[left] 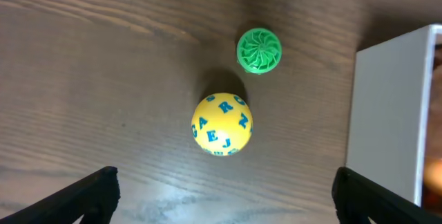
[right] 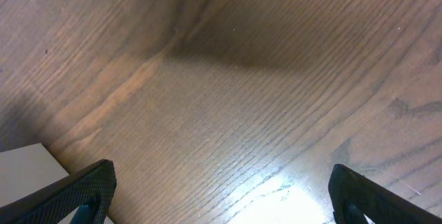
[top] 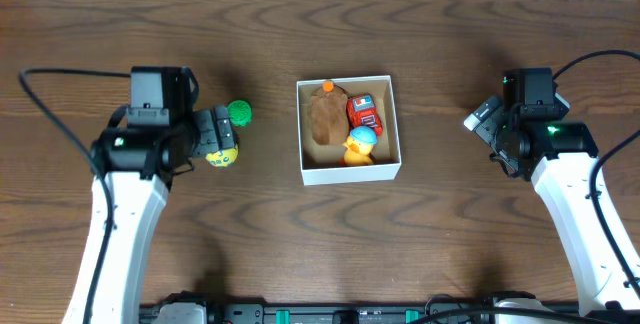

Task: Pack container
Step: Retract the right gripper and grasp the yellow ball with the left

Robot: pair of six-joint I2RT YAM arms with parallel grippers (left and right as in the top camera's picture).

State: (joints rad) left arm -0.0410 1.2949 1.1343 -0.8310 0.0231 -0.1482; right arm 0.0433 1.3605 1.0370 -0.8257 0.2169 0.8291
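I should use my left gripper to pack the yellow ball [top: 223, 157] first and then the green ball [top: 239, 113], as both lie across the container from my right gripper.
The container [top: 350, 173], a small white box with a tan bottom, sits mid-table and holds a brown plush toy [top: 326, 114], a red toy car [top: 364, 113] and a yellow duck [top: 359, 146]. A yellow ball with blue letters [top: 222, 157] and a green ribbed ball [top: 240, 113] lie on the table left of it. My left gripper [top: 226, 135] is open above these two, empty. In the left wrist view the yellow ball [left: 222, 124] and green ball [left: 259, 50] lie ahead of the open fingers [left: 224, 196], with the container wall [left: 387, 113] at the right. My right gripper [top: 480, 117] is open and empty, right of the container.
The right wrist view shows bare wood between the open fingers [right: 221, 193] and a corner of the container [right: 24, 172] at lower left. Black cables run from both arms near the table's side edges.
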